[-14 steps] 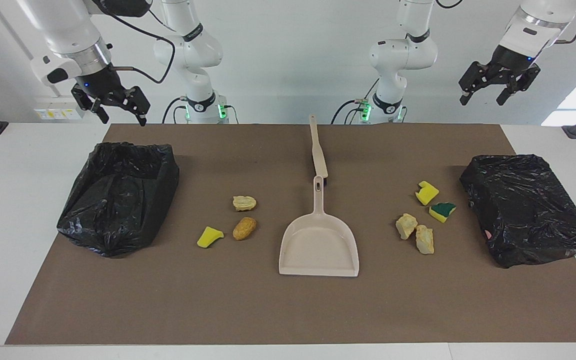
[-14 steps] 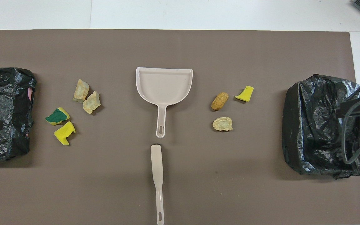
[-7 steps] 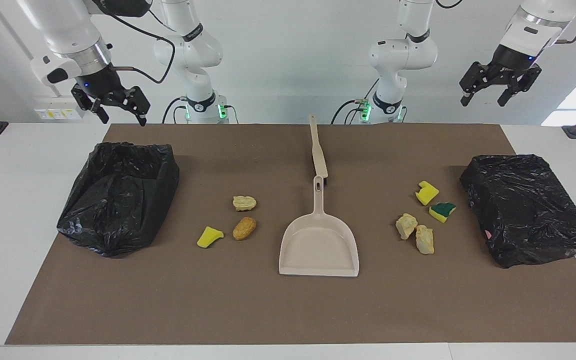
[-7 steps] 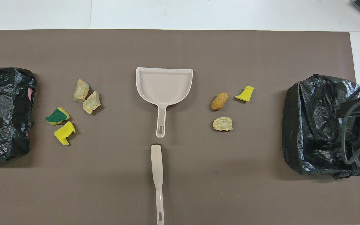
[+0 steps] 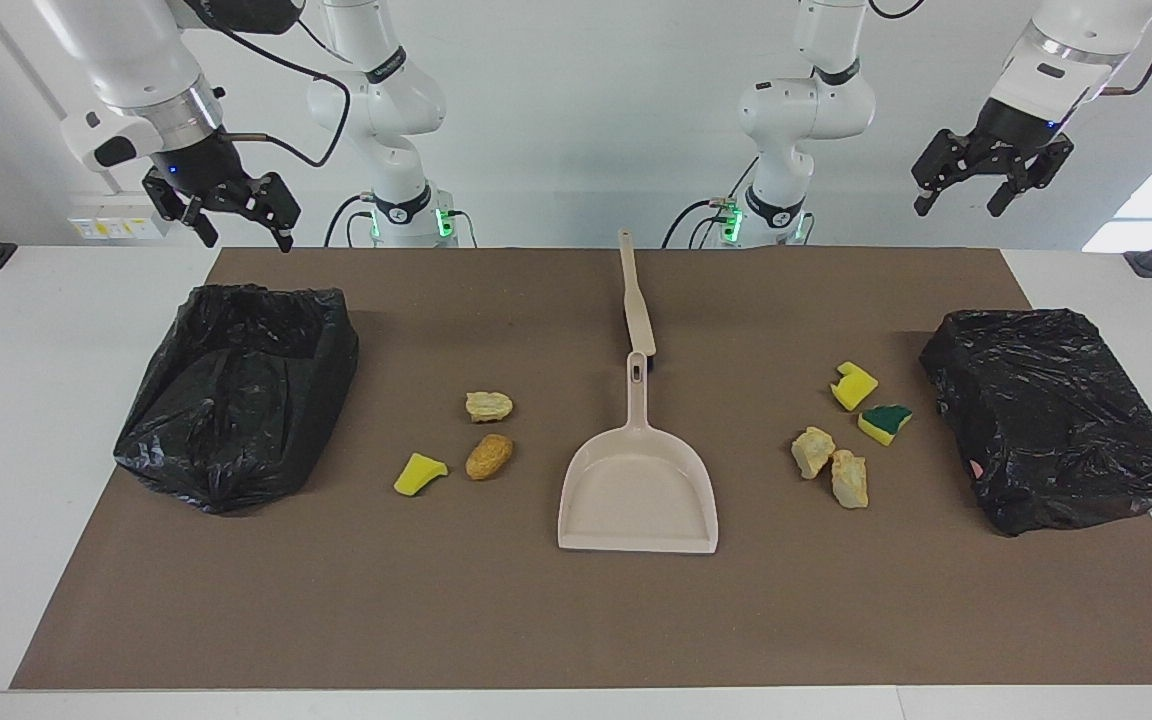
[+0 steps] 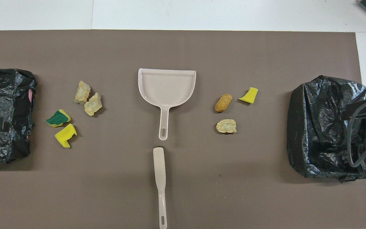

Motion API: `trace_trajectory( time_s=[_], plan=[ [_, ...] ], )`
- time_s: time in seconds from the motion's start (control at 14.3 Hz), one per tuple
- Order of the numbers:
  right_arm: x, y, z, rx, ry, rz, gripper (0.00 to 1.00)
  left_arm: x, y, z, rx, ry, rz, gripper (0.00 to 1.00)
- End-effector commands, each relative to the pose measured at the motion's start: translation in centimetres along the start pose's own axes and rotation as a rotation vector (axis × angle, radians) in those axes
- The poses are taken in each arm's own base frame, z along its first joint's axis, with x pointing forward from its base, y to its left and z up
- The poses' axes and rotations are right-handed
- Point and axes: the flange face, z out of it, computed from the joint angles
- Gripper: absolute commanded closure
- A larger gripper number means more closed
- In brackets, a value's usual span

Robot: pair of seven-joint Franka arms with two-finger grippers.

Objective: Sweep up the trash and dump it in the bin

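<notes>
The beige brush (image 6: 159, 168) lies clear of the dustpan, its handle facing the robots, so I should keep moving my left gripper until its open fingers straddle that handle (image 6: 162, 206).
The trash lies on the brown mat in two groups. Toward the right arm's end are a pale lump (image 5: 489, 405), a brown lump (image 5: 488, 456) and a yellow sponge piece (image 5: 420, 473). Toward the left arm's end are a yellow sponge piece (image 5: 853, 385), a green-topped one (image 5: 885, 422) and two tan lumps (image 5: 812, 451) (image 5: 848, 478). A black-bagged bin (image 5: 236, 390) stands at the right arm's end, another (image 5: 1051, 415) at the left arm's end. My right gripper (image 5: 246, 240) and left gripper (image 5: 956, 211) both hang open and empty, high above the mat's robot-side corners.
A beige dustpan (image 5: 638, 490) lies mid-mat between the two trash groups, its handle pointing toward the robots. A beige brush (image 5: 633, 305) lies in line with that handle, nearer to the robots. White tabletop (image 5: 36, 420) borders the mat.
My left gripper has drifted slightly toward the table's middle. The right gripper and everything on the mat stay where they were.
</notes>
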Motion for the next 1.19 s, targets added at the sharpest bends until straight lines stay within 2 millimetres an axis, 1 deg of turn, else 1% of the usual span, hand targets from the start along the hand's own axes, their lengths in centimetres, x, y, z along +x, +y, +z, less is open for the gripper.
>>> trace_trajectory(
  time_s=[0.0, 0.07, 0.21, 0.35, 0.49, 0.56, 0.63, 0.77, 0.98, 1.05, 1.12],
  plan=[
    [-0.2, -0.1, -0.1, 0.017, 0.01, 0.02, 0.0, -0.8, 3.3, 2.5, -0.013, 0.025, 0.058, 0.0],
    [-0.2, -0.1, -0.1, 0.017, 0.01, 0.02, 0.0, -1.0, 4.8, 3.2, -0.013, 0.006, 0.079, 0.0],
    [-0.2, 0.0, -0.1, 0.017, 0.01, 0.021, 0.0, -2.0, 7.8, 4.4, -0.011, -0.019, 0.052, 0.0],
    [-0.2, 0.0, -0.1, 0.017, 0.01, 0.021, 0.0, -3.0, 10.9, 6.3, -0.003, -0.061, 0.075, 0.0],
    [-0.2, -0.1, -0.1, 0.017, 0.01, 0.02, 0.0, -4.4, 14.6, 9.5, 0.012, -0.109, 0.104, 0.0],
    [-0.2, -0.1, -0.1, 0.017, 0.01, 0.02, 0.0, -5.3, 16.2, 11.0, 0.016, -0.116, 0.127, 0.0],
    [-0.2, -0.1, -0.1, 0.017, 0.01, 0.02, 0.0, -6.2, 17.2, 12.2, 0.017, -0.109, 0.126, 0.0],
    [-0.2, 0.0, -0.1, 0.017, 0.01, 0.021, 0.0, -8.7, 19.7, 14.2, 0.014, -0.086, 0.134, 0.0],
    [-0.2, -0.1, -0.1, 0.017, 0.01, 0.02, 0.0, -11.4, 22.9, 17.6, 0.015, -0.076, 0.132, 0.0],
    [-0.2, -0.1, -0.1, 0.017, 0.01, 0.02, 0.0, -12.7, 24.8, 19.4, 0.019, -0.079, 0.126, 0.0],
    [-0.2, 0.0, -0.1, 0.017, 0.01, 0.021, 0.0, -14.0, 26.0, 21.2, 0.018, -0.071, 0.115, 0.0]
  ],
)
